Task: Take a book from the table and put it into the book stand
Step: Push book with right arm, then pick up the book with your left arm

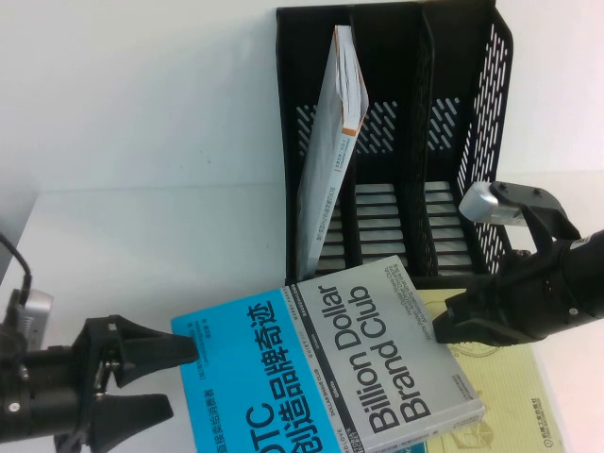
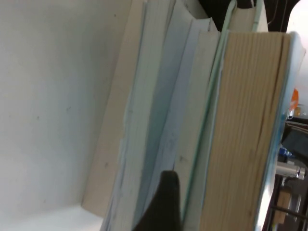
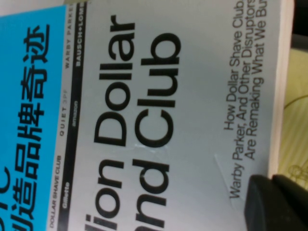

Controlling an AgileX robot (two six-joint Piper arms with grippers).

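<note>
Page edges (image 2: 195,113) lie stacked below the book's blue edge, so the robot should expect the pale yellow-green book (image 1: 514,392) to extend out of sight under the book's blue half.
The book (image 1: 340,368), half bright blue and half grey, lettered "Billion Dollar Brand Club", lies tilted at the front middle of the white table (image 1: 142,236). My right gripper (image 1: 448,326) is shut on its right edge. In the right wrist view one dark finger (image 3: 269,202) presses on the grey cover (image 3: 183,110) at that edge. My left gripper (image 1: 175,377) is open at the book's left blue edge, its upper finger touching the corner. The left wrist view shows cream page edges (image 2: 245,134) and one dark fingertip (image 2: 166,202). The black book stand (image 1: 491,94) stands behind the book.
A thin white-grey book with an orange mark (image 1: 330,151) leans in the stand's left slot; the middle and right slots hold nothing. A pale yellow-green book (image 1: 510,396) lies under the blue and grey book's right side and also shows in the right wrist view (image 3: 296,120).
</note>
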